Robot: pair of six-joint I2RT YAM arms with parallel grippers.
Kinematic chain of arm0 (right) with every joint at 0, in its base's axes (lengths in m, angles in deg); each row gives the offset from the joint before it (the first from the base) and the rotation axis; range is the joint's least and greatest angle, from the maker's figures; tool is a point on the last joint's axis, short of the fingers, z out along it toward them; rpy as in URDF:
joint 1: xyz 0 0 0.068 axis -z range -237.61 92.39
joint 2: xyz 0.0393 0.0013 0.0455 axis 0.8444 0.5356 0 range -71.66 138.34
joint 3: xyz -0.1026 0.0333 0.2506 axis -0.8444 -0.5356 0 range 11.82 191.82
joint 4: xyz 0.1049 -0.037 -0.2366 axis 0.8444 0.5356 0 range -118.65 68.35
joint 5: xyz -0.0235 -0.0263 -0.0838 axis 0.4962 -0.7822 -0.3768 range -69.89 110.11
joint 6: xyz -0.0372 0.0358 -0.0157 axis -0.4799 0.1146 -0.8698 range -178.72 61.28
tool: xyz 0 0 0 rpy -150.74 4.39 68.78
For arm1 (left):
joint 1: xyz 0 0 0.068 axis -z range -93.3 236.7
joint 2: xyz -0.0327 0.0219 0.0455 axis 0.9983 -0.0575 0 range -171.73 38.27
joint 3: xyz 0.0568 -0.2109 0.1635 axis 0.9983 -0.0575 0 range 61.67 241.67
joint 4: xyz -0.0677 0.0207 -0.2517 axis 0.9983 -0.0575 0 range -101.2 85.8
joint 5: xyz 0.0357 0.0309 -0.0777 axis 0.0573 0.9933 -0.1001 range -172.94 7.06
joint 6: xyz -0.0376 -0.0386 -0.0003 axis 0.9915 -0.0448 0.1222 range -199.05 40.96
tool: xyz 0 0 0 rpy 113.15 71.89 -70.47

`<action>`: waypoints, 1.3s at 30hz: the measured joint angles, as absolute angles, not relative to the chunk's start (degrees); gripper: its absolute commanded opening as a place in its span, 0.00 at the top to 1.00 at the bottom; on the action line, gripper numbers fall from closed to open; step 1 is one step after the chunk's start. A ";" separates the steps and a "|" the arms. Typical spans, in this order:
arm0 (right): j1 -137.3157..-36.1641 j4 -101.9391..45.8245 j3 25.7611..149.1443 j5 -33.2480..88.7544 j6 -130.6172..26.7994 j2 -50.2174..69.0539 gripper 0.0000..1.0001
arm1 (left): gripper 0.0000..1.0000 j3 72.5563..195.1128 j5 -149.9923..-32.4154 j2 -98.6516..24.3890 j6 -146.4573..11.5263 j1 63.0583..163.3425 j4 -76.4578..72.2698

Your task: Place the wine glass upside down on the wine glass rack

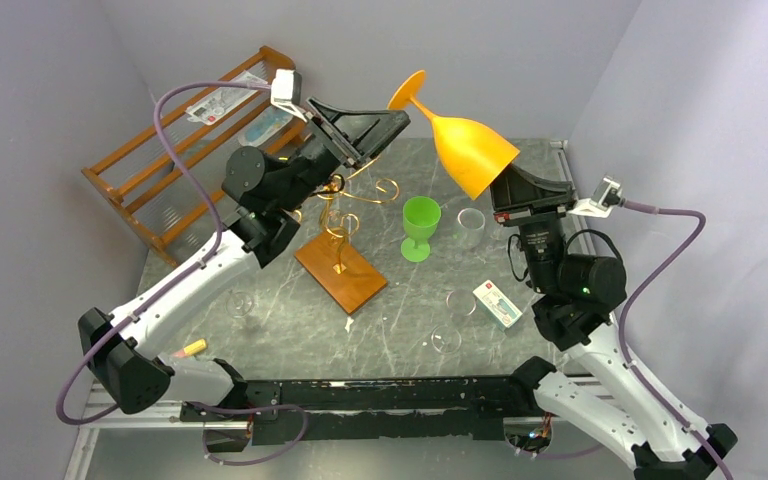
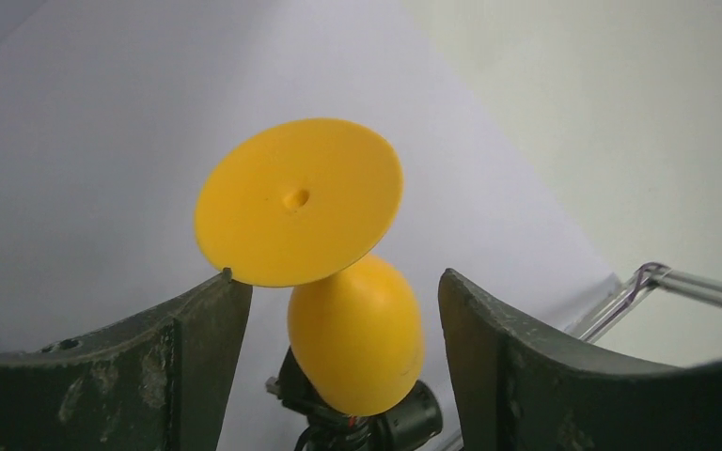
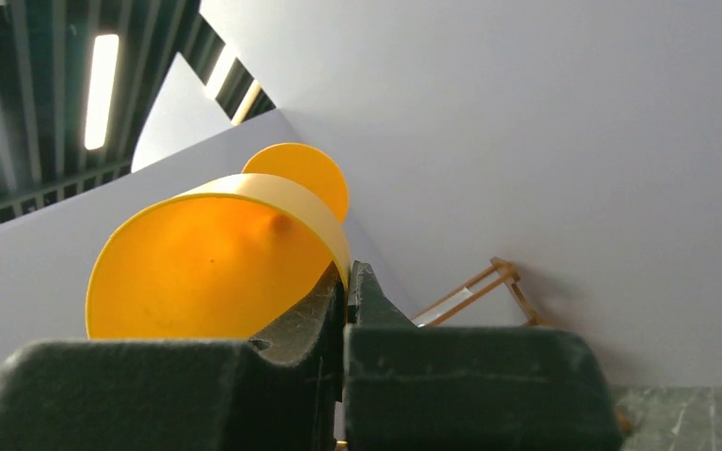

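My left gripper should take the wine glass's stem (image 1: 423,107) and turn the wine glass's bowl straight down, because the bowl slants while my right gripper is on the wine glass's rim (image 1: 496,174).
An orange wine glass (image 1: 465,140) hangs in the air above the table, tilted, foot up and to the left, bowl rim down to the right. My right gripper (image 1: 508,190) is shut on the rim of its bowl (image 3: 244,254), one finger inside the bowl and one outside. My left gripper (image 1: 385,125) is open, just left of the glass's foot (image 2: 298,200), which shows between and above its fingers. The wine glass rack (image 1: 345,215), gold scroll wire on an orange-brown wooden base (image 1: 340,272), stands below the left gripper.
A green goblet (image 1: 420,226) stands right of the rack. Clear glasses stand at the centre right (image 1: 471,226), front centre (image 1: 447,340) and front left (image 1: 242,303). A small card box (image 1: 498,303) lies by the right arm. A slatted wooden shelf (image 1: 195,130) stands at the back left.
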State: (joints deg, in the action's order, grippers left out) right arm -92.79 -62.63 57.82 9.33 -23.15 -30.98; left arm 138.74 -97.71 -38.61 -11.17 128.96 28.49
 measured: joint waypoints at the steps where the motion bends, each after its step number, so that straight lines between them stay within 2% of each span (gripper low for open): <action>1: -92.79 -63.68 57.53 9.41 -22.85 -30.82 1.00 | 0.25 138.55 -96.44 -38.61 -10.58 129.46 29.47; 12: -92.79 -70.87 55.50 9.87 -22.87 -26.91 1.00 | 0.23 136.91 -84.22 -38.56 -8.02 136.04 34.24; 19: -92.70 -72.22 55.15 10.59 -23.61 -26.34 1.00 | 0.37 139.84 -75.09 -40.53 -8.76 138.47 33.47; 24: -92.70 -72.49 55.06 11.01 -23.98 -26.19 1.00 | 0.39 141.96 -70.47 -42.34 -9.92 140.59 32.34; 32: -92.70 -70.63 55.04 8.10 -24.46 -26.65 1.00 | 0.29 142.83 -67.44 -42.17 -12.30 141.81 28.55; 39: -92.73 -71.22 55.04 5.06 -24.44 -28.68 1.00 | 0.12 141.91 -66.04 -41.56 -13.24 142.27 25.56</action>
State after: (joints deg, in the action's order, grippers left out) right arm -92.73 -71.22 55.04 5.06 -24.44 -28.68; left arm 141.91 -66.04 -41.56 -13.24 142.27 25.56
